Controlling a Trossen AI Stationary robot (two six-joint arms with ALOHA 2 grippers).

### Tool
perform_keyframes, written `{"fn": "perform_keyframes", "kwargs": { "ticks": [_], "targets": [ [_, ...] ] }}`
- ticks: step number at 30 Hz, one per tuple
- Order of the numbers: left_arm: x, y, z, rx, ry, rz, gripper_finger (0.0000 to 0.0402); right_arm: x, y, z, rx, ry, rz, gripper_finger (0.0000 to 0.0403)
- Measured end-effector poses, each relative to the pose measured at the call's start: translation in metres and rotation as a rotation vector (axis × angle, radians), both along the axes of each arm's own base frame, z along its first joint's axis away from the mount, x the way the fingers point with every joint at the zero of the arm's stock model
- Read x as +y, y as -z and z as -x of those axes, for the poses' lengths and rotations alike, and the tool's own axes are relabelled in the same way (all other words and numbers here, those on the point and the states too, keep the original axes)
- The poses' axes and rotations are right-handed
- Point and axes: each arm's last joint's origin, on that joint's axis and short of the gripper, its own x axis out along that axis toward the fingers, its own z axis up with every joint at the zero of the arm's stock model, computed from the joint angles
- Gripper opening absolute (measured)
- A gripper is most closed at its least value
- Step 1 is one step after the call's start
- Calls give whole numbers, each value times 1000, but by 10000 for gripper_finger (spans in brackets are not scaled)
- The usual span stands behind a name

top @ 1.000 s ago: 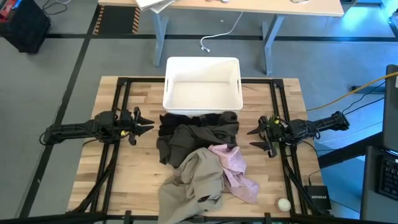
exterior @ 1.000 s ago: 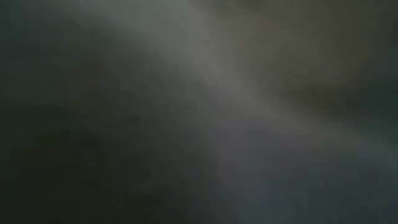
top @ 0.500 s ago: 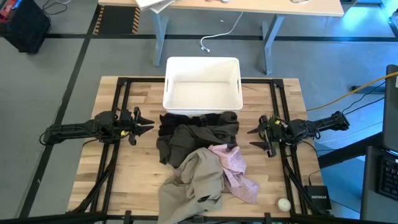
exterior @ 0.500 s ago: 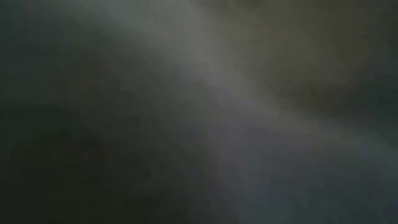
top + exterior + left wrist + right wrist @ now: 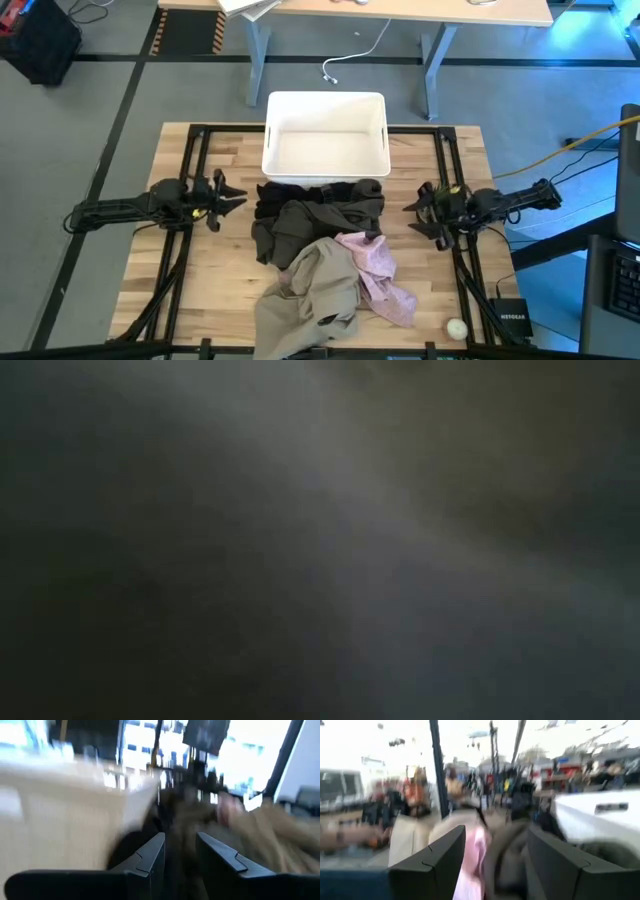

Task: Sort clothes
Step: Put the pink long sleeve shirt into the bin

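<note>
I expect the pale pink garment (image 5: 378, 278) to come away and hang in loose folds when I lift it, because it is crumpled along the beige-khaki one's edge (image 5: 354, 272).
A heap of clothes lies on the middle of the wooden table: a black garment (image 5: 318, 194) at the far end, a dark olive-grey one (image 5: 300, 225), a beige-khaki one (image 5: 310, 290) toward the near edge, and a pale pink one (image 5: 375, 270) to its right. The navy garment does not show. My left gripper (image 5: 243, 196) stands open, left of the heap, touching nothing. My right gripper (image 5: 408, 219) stands open, right of the heap, touching nothing. The low view is covered by dark cloth.
A white rectangular plastic bin (image 5: 326, 136) stands at the table's far edge, just behind the heap. A small pale ball (image 5: 457, 327) lies at the near right corner. Black frame rails (image 5: 190, 170) run along the table's left and right sides.
My right gripper has shifted a little and turned slightly about its wrist, staying right of the heap. The clothes have not moved.
</note>
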Motion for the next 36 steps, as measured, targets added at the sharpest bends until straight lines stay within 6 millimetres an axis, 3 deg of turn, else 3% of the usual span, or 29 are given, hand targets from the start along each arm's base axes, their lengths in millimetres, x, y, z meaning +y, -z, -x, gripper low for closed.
{"fn": "perform_keyframes", "kwargs": {
  "ticks": [5,10,13,17,22,26,28,31,36],
  "targets": [
    [0,-28,8,-285,-40,-112,104,-1,-7,2,-53,-39,-147,231],
    [0,-51,23,-532,-192,-251,104,-1,-7,2,-19,-76,-349,231],
    [1,-61,27,-541,-261,-339,104,-3,-11,3,-63,-33,-355,231],
    [0,-93,29,-545,-309,-427,96,-6,-23,4,-143,65,-337,220],
    [2,-125,11,-395,-269,-445,35,-5,-60,1,-149,129,-181,131],
    [3,-130,-16,-291,-175,-428,9,-2,-100,-10,-107,165,-19,29],
    [3,-127,-29,-245,-143,-391,14,1,-121,-16,-73,138,39,11],
    [4,-122,-42,-185,-129,-381,16,7,-149,-31,17,92,75,42],
    [5,-122,-46,-185,-111,-320,17,19,-175,-66,228,31,126,143]
  ]
}}
